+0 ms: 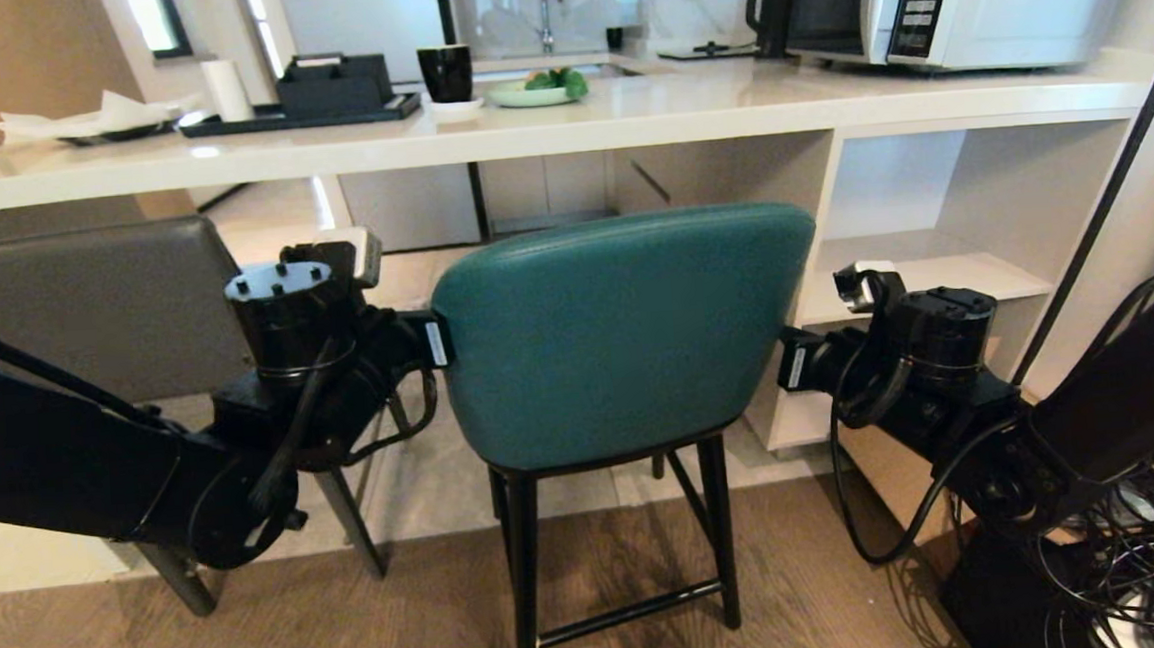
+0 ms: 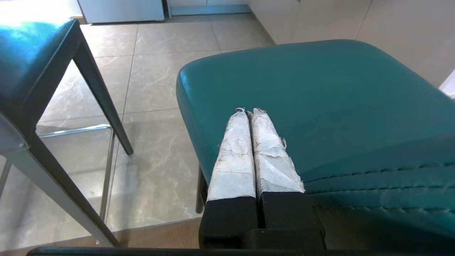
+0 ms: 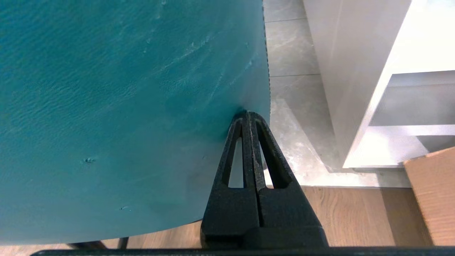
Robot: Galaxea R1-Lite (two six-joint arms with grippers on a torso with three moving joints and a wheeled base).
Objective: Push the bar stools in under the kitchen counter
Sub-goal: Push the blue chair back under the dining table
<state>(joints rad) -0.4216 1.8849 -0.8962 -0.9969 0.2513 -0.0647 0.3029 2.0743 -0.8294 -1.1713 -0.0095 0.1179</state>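
Note:
My left gripper's fingers are reaching past the back over the teal seat (image 2: pixel 249 99), so my left gripper should pull back and settle lower along the back's edge (image 1: pixel 457 391) before it pushes.
The teal bar stool (image 1: pixel 628 331) stands in front of the kitchen counter (image 1: pixel 624 116), its curved back towards me and below the countertop's edge. The dark grey bar stool (image 1: pixel 85 304) stands to its left, partly behind my left arm. My left gripper (image 1: pixel 435 343) is shut at the left edge of the teal back. Its white-taped fingertips (image 2: pixel 250 112) reach over the teal seat (image 2: pixel 320 99). My right gripper (image 1: pixel 795 361) is shut at the back's right edge. Its black tips (image 3: pixel 247 113) touch the teal back (image 3: pixel 124 106). Neither holds anything.
White open shelving (image 1: pixel 933 242) stands just right of the teal stool. A cardboard box (image 3: pixel 433 192) sits at its foot, and cables (image 1: pixel 1132 551) lie at the lower right. On the counter are a microwave (image 1: pixel 958 0), a kettle (image 1: pixel 768 7), a black mug (image 1: pixel 445 72) and a plate (image 1: pixel 533 94).

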